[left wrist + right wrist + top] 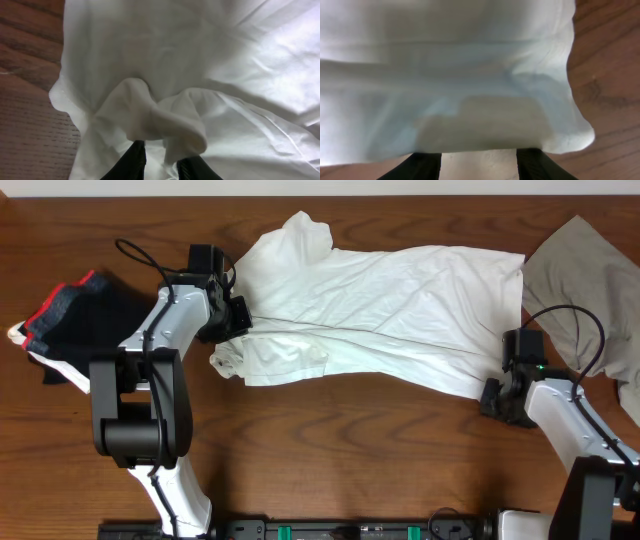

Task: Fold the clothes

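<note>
Next, I should pinch the white T-shirt's other hem corner [474,390] with my right gripper and fold it forward [508,330], because that corner sticks out toward my base while my left gripper is letting go of a fold.
The clothes here are chiefly a large white T-shirt [400,310] spread across the middle of the table, with no print showing. My left gripper [232,318] is at the shirt's left side. In the left wrist view it [162,160] is opening to let go of a bunched fold of the white T-shirt [150,115]. My right gripper [497,398] sits at the shirt's lower right corner. In the right wrist view its [479,160] jaws stand well apart, and the shirt's hem [470,125] lies across the fingertips without being pinched.
A grey-khaki garment [580,280] lies at the back right, close to my right arm. A pile of black red-edged clothes [70,315] sits at the far left. Bare wooden table [330,450] shows along the front.
</note>
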Controlling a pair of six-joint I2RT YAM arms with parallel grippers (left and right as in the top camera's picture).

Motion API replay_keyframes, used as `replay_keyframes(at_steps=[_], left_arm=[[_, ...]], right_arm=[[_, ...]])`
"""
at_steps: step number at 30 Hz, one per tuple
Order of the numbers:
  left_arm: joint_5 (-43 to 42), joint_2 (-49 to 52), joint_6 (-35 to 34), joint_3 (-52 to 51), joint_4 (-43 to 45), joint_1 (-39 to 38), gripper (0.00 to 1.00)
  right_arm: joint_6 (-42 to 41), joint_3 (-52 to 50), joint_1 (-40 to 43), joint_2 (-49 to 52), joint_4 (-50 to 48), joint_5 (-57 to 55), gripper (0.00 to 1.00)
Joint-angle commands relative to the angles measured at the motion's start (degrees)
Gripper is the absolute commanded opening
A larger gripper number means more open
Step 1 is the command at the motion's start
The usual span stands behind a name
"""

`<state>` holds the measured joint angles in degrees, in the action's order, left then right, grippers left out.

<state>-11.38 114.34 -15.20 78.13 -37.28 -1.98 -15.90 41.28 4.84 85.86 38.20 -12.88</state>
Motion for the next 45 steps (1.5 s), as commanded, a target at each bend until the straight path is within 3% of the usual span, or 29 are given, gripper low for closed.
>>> replay_keyframes(at_steps=[1, 9, 19, 29, 34, 45], left_arm=[[0.9, 0.1, -0.1, -0.3, -0.7, 0.2, 0.24], [0.9, 0.1, -0.1, -0.3, -1.3, 0.2, 0.24], [0.9, 0.1, -0.1, -0.3, -1.3, 0.3, 0.24], [0.9, 0.1, -0.1, -0.3, -1.7, 0.3, 0.24], [0.9, 0.1, -0.1, -0.3, -1.7, 0.3, 0.24], [0.9, 0.1, -0.1, -0.3, -1.7, 0.3, 0.24]], right_arm=[[0.4, -1.3, 0.0, 2.3, -1.4, -2.2, 0.48], [0.7, -1.4, 0.1, 7.0, -3.2, -2.1, 0.47], [0.7, -1.4, 0.1, 8.3, -1.1, -1.7, 0.02], [0.8, 4.1, 0.4, 2.4, 8.6, 4.2, 0.01], [6.4, 9.9, 0.8, -2.4, 12.3, 5.2, 0.01], [6.8, 14.7, 3.9, -3.1, 7.1, 5.4, 0.03]])
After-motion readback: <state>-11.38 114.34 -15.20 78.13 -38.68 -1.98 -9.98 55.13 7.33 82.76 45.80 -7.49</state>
